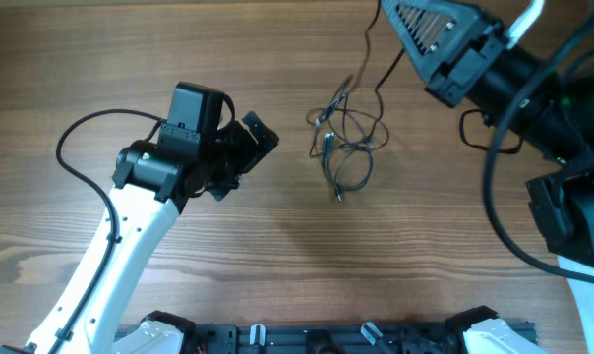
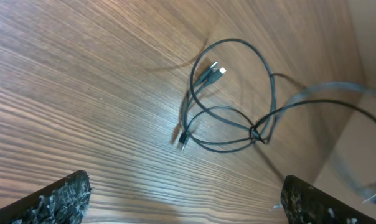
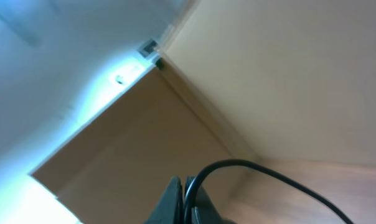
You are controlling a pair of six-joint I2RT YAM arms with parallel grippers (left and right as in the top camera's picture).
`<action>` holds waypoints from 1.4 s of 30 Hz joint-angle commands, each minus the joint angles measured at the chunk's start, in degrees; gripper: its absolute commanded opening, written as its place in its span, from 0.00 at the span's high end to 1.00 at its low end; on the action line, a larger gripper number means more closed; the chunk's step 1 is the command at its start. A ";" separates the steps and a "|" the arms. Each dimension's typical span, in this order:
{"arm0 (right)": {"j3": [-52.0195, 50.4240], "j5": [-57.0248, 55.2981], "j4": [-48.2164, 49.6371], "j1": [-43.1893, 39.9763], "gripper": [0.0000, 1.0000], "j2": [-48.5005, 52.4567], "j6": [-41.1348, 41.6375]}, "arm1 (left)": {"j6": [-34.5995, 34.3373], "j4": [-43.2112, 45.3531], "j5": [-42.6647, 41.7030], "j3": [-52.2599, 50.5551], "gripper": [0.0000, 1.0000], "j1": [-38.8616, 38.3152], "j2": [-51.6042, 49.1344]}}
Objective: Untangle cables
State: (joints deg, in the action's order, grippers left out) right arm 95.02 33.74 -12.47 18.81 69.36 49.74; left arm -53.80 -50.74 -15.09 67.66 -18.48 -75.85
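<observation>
The loose loops [image 2: 267, 68] stay in wide, round curves, so I expect the black cord [image 2: 325, 101] to bend upward in a smooth arch when I lift it.
The cables [image 1: 344, 138] are thin black cords with small plug ends, lying in loose tangled loops on the wooden table right of centre. In the left wrist view the same cables [image 2: 231, 106] lie ahead, with two plugs side by side at the upper left of the loops. My left gripper [image 2: 188, 205] is wide open with nothing between its fingers [image 2: 63, 199]; it sits left of the tangle, apart from it. My right gripper [image 3: 189, 199] is raised at the far right and shut on one black cord [image 3: 250, 165]. That strand rises from the tangle toward the top edge of the overhead view.
The left arm [image 1: 130, 236] reaches in from the bottom left. The right arm [image 1: 533, 88] with its thick black wiring fills the top right corner. A black rail [image 1: 326, 339] runs along the table's near edge. The right wrist camera faces walls and a bright corner.
</observation>
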 commanded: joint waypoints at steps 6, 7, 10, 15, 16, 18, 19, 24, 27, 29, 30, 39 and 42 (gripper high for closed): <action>8.46 0.85 9.60 -0.13 0.95 -0.31 10.56 | 1.11 -1.01 3.89 -0.17 0.00 -0.15 0.00; 10.38 0.83 7.54 -0.13 0.95 -0.22 8.22 | 1.11 -1.01 3.85 -0.17 0.00 -0.17 0.00; 10.82 -1.16 -8.20 -0.13 0.96 0.70 2.29 | 1.16 -0.85 3.04 -0.15 0.00 -0.15 0.02; 10.78 -3.26 -26.16 -0.13 0.96 6.62 -3.06 | 9.79 9.44 -18.27 -0.13 0.00 0.00 1.55; 10.78 -3.06 -28.20 -0.13 0.96 7.72 -3.39 | 6.69 10.43 -19.52 -0.13 0.00 0.02 2.23; 10.78 -4.26 -33.27 -0.13 0.96 10.23 -3.45 | -1.49 11.41 -20.70 -0.13 0.00 0.76 4.48; 10.78 -5.31 -34.64 -0.13 0.96 11.13 -3.19 | -3.98 11.34 -20.70 -0.13 0.00 1.75 6.05; 10.73 -8.68 -39.06 -0.13 0.96 15.72 5.42 | 1.46 11.56 -21.07 -0.13 0.11 3.21 10.03; 10.71 -7.76 -43.69 0.00 0.96 19.37 10.54 | 16.94 11.32 -23.67 -0.13 0.10 3.21 10.08; 10.71 -4.02 -45.05 0.00 0.96 21.31 10.62 | 21.00 11.39 -23.67 -0.13 0.13 3.21 10.08; 10.71 -1.29 -45.22 0.00 0.96 22.29 10.67 | 22.91 11.41 -23.67 -0.13 0.15 2.82 10.08; 10.71 4.31 -46.07 2.29 0.96 24.41 11.74 | 27.93 20.26 -23.39 -0.13 0.19 -5.60 10.08; 10.71 4.46 -46.07 3.08 0.96 24.41 11.76 | 27.93 20.57 -22.51 -0.15 0.32 -6.23 10.05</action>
State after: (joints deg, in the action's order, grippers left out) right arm 105.45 36.67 -58.70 21.21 93.17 60.88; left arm -27.05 -30.50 -37.80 67.46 -24.25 -66.26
